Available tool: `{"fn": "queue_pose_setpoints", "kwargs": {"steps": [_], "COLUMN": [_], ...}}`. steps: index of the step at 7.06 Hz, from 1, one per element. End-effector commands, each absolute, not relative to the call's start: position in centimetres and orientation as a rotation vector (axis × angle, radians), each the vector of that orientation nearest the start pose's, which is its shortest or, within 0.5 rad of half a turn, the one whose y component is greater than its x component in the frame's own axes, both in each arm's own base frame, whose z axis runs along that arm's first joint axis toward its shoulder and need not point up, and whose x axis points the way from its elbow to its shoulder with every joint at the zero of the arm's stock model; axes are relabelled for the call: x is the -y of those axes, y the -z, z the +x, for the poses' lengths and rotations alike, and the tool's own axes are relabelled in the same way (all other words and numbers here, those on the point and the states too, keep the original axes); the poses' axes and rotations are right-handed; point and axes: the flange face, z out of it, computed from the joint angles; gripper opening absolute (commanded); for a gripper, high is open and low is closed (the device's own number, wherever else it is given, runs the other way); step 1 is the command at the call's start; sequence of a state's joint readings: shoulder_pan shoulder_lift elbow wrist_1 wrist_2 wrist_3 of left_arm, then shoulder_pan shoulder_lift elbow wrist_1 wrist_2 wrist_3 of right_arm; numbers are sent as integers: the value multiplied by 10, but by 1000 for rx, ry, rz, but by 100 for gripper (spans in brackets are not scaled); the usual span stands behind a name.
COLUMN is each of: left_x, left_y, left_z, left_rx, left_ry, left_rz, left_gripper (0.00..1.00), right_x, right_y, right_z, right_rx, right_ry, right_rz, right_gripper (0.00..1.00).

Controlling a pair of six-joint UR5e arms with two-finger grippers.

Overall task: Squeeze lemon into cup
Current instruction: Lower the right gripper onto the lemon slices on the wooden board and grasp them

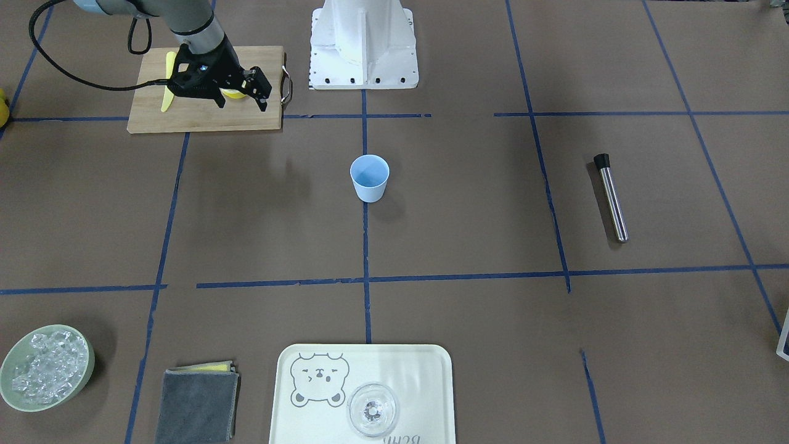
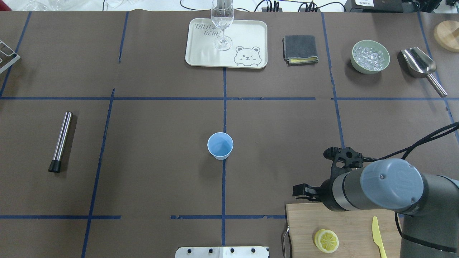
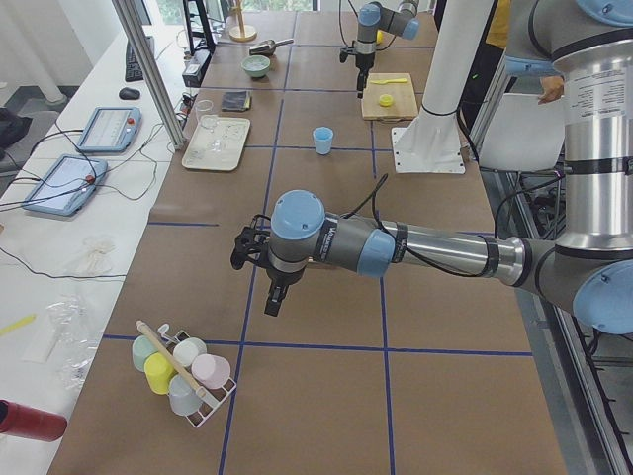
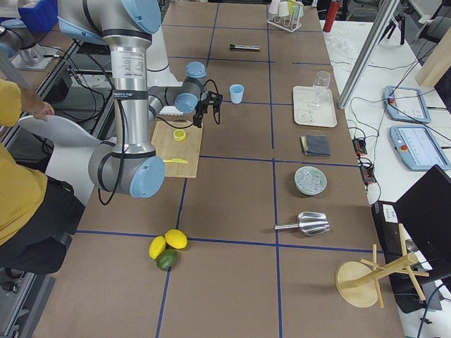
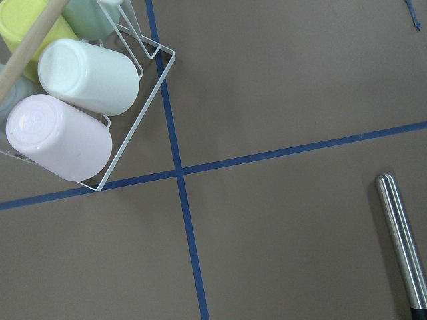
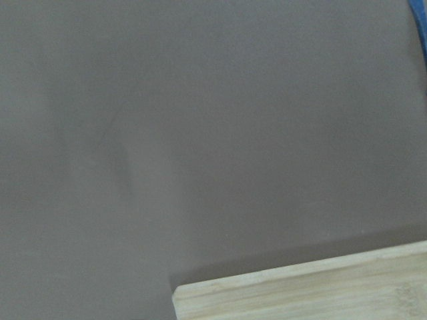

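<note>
Another slice should be left on the board when I lift the lemon slice [image 1: 232, 93], because the yellow edge [image 1: 237, 96] looks deep for a thin slice.
The lemon slice [image 2: 326, 240] lies flat on the wooden cutting board [image 2: 344, 220] near the robot's base; in the front view only its edge [image 1: 234, 94] shows behind the gripper. The pale blue cup [image 2: 220, 145] stands upright at the table's middle and also shows in the front view [image 1: 370, 177]. My right gripper [image 2: 317, 172] is open and empty. It hangs above the board's far edge, apart from the lemon and to the right of the cup. My left gripper [image 3: 265, 282] shows only in the exterior left view; it is empty, but I cannot tell whether it is open or closed.
A yellow plastic knife [image 2: 378, 238] lies on the board. A metal rod [image 2: 61, 141] lies at the left. A tray [image 2: 200, 53] with a clear glass, a grey cloth [image 2: 300, 49], a green bowl of ice [image 2: 370, 56] and a scoop [image 2: 421, 66] line the far edge. A cup rack [image 5: 87, 113] lies below the left wrist.
</note>
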State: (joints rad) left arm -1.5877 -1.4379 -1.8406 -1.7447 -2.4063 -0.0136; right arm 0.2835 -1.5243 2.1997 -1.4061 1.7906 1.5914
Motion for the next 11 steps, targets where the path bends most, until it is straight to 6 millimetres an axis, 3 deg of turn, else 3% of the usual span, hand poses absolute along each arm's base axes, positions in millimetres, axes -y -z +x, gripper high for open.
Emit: {"fn": "queue_pose_setpoints", "kwargs": {"steps": [1,2,4,6,11], "left_x": [447,447,447,446,446], "left_y": [-565,-563,-560,-558,-559], "left_z": [-67,-67,-67,-68,-69], "left_rx": [-829,-830,-830,-830,-833], "left_ry": [-97,-92,-93,-89,-87], "left_rz": [294,296,303,306,305], "left_gripper": [100,100,100,100,100], "right_x": [197,185,180,172,161], "right_y": [-338,-354,-370,-382,-390], "right_z": [-428,-425,-421,-431,-447], "right_rx": [806,773,737,713,694], "right_ry": [-132,-108,-107,-95,-75], "right_rz": [-77,-80,-88,-102,-112], "right_gripper": [100,100,100,100,100]}}
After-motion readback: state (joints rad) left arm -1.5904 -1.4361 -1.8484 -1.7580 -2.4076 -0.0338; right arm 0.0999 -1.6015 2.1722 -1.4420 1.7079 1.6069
